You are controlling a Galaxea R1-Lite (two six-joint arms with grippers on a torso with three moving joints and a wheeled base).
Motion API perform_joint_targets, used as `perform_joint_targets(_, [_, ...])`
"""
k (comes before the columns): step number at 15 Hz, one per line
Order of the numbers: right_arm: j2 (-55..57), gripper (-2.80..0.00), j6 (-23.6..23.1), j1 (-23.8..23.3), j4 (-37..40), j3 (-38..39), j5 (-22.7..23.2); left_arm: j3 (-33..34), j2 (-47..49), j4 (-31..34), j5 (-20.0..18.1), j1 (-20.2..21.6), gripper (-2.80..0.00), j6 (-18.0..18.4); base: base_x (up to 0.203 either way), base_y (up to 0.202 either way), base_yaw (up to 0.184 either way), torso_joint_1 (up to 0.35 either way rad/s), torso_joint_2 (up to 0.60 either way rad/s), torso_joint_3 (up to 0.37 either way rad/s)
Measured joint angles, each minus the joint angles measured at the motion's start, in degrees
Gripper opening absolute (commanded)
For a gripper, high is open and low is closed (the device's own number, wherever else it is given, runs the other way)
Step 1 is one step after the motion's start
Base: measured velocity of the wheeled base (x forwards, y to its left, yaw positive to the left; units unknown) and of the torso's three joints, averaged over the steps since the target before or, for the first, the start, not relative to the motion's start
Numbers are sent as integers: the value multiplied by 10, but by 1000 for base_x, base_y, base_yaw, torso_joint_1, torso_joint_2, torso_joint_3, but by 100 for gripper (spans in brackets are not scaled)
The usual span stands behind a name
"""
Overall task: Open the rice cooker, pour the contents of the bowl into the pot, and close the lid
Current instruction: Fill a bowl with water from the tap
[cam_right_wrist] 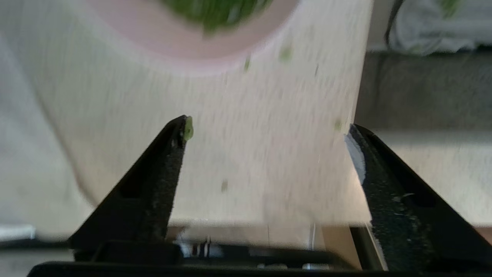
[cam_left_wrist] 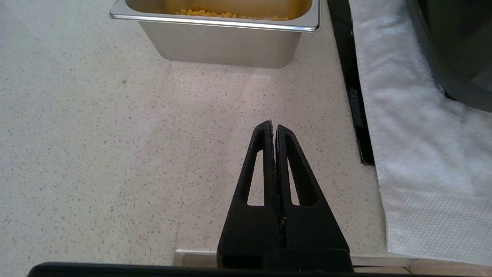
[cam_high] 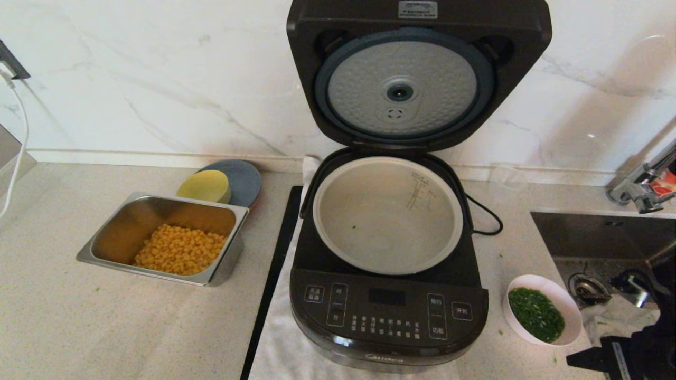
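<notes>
The pale pink bowl's rim (cam_high: 578, 322) beside the sink faces the gap in the robot's open right gripper (cam_right_wrist: 270, 129), so the robot should continue to advance until the fingers straddle that rim.
The dark rice cooker (cam_high: 388, 311) stands in the middle with its lid (cam_high: 417, 68) raised, showing the dimpled silver underside. The grey-beige pot (cam_high: 388, 216) inside holds only a stray green bit. The pale pink bowl (cam_high: 567, 303) of green rice grains sits on the counter to the cooker's right. My right gripper (cam_right_wrist: 269, 129) is open just short of the bowl (cam_right_wrist: 192, 42), apart from it, with a green fleck stuck to one fingertip (cam_right_wrist: 180, 130). My left gripper (cam_left_wrist: 273, 127) is shut on nothing, over the bare counter left of the cooker (cam_left_wrist: 453, 57).
A steel tray of corn (cam_high: 163, 237) and a yellow dish (cam_high: 206, 186) on a grey plate lie to the left. A white cloth (cam_left_wrist: 423, 134) and black strip (cam_high: 274, 264) run beside the cooker. A sink (cam_high: 602, 237) with a tap lies right of the bowl.
</notes>
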Motion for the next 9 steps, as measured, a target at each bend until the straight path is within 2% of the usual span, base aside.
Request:
perform_joint_targets(4, [53, 0, 26, -1, -67, -3, -24, 0, 0, 0, 0, 0, -280, 0, 0, 0, 0, 0, 0, 0])
perform_joint_targets(9, [84, 0, 26, -3, -76, -10, -24, 0, 0, 0, 0, 0, -280, 0, 0, 0, 0, 0, 0, 0])
